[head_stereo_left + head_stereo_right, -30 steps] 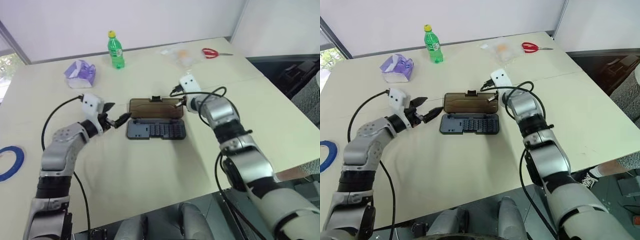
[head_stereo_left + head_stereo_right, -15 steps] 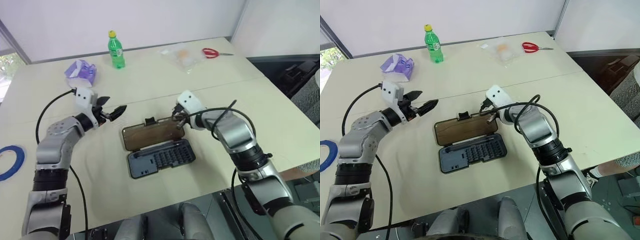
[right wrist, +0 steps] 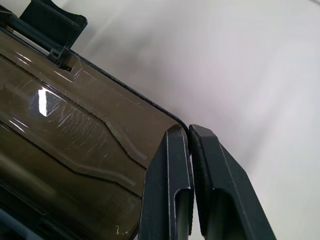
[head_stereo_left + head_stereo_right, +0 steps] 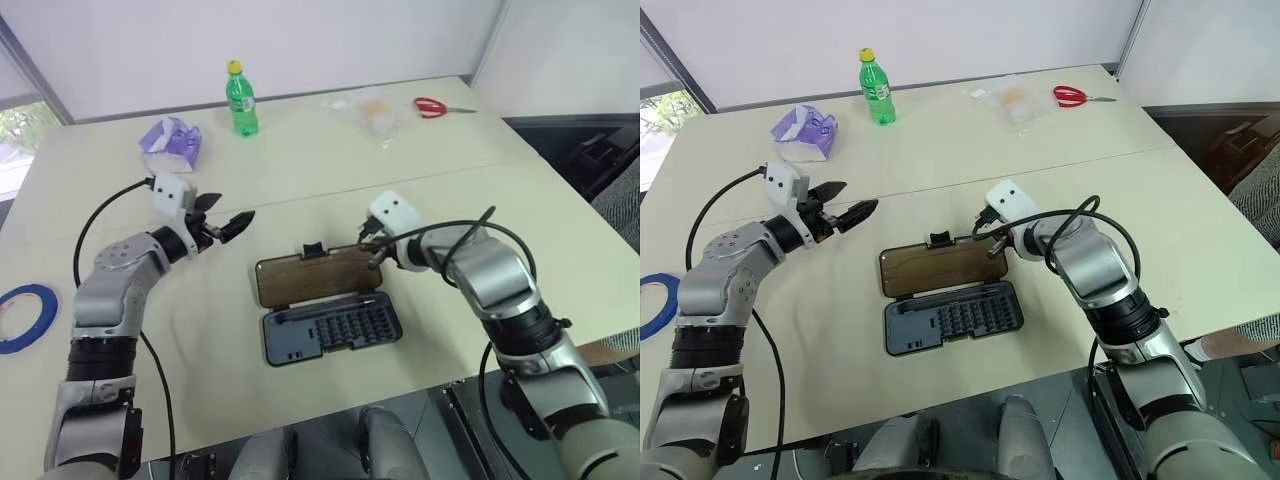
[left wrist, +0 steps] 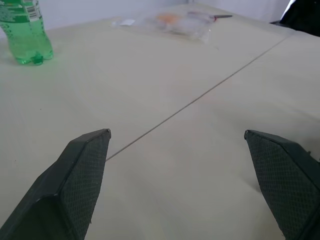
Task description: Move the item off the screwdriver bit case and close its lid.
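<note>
The closed fingers of my right gripper pinch only the lid's rounded corner while the lid lies flat. Next, I open them, back away and grab the edge next to the black latch.
The screwdriver bit case lies open near the table's front edge, its dark grey base showing rows of bits. Its lid, smoky brown with a black latch, lies flat beyond the base. My right gripper is shut, its tips at the lid's far right corner with its edge pinched between them. My left gripper hovers open to the left of the case, apart from it, pointing level. The item, a blue tape ring, lies flat at the table's far left edge, well away from the case.
A green bottle, a purple wrapper, a clear plastic bag and red scissors sit along the far side of the table. A seam runs across the tabletop beyond the case.
My right gripper has drawn back toward me, and the open case has slid with it nearer the front edge and turned slightly. The left gripper has kept its place, still open.
</note>
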Tool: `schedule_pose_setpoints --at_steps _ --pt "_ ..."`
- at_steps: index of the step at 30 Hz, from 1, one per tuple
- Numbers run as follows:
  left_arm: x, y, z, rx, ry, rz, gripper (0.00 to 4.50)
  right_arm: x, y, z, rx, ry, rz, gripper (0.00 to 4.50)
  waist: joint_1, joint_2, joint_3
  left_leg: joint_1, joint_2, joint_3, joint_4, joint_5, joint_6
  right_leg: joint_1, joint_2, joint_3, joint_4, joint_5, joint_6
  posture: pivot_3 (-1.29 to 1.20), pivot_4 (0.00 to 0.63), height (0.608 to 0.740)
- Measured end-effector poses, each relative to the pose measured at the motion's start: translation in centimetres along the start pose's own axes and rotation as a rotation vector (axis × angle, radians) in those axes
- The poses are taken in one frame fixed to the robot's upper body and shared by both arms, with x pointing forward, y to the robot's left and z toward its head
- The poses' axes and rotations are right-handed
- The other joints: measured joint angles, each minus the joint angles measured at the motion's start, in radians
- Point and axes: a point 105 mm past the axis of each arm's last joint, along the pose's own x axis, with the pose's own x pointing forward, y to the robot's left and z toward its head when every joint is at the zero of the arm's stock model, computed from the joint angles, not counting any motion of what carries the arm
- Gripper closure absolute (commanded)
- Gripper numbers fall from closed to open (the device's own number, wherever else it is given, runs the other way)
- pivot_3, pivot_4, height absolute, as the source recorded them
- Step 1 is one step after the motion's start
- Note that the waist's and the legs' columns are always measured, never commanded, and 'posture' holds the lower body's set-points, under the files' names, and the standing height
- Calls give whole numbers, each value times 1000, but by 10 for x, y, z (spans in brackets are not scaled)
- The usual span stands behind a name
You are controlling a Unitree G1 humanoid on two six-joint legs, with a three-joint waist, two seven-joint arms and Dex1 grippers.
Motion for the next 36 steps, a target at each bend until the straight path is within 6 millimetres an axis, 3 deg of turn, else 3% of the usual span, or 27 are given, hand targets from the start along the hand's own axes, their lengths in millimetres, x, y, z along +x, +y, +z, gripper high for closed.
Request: schedule_pose_setpoints --at_steps 14,17,24,30,34,36 --pt "4 -6 -5 3 18 -22 0 -7 2 -7 11 23 6 4475 1 0 0 0 0 0 0 0 0 0 0 0 0 0 0 0 150 740" --pt "4 -6 -5 3 18 -22 0 -6 3 -9 2 27 8 3470 2 0 0 0 0 0 0 0 0 0 0 0 0 0 0 0 150 740" --pt "3 -10 -8 -16 27 -43 0 -4 3 -15 6 42 2 58 0 0 0 0 0 0 0 0 0 0 0 0 0 0 0 0 150 740" --pt "-5 -36 -6 -78 43 -197 0 -7 -2 -8 10 -5 -7 58 1 0 0 0 0 0 0 0 0 0 0 0 0 0 0 0 150 740" --pt "-13 -59 7 -94 38 -333 0 -15 -8 10 -25 -127 -13 58 1 0 0 0 0 0 0 0 0 0 0 0 0 0 0 0 150 740" --pt "-26 -78 6 -75 75 -448 0 -20 -13 18 -49 -188 -32 58 -2 0 0 0 0 0 0 0 0 0 0 0 0 0 0 0 150 740"
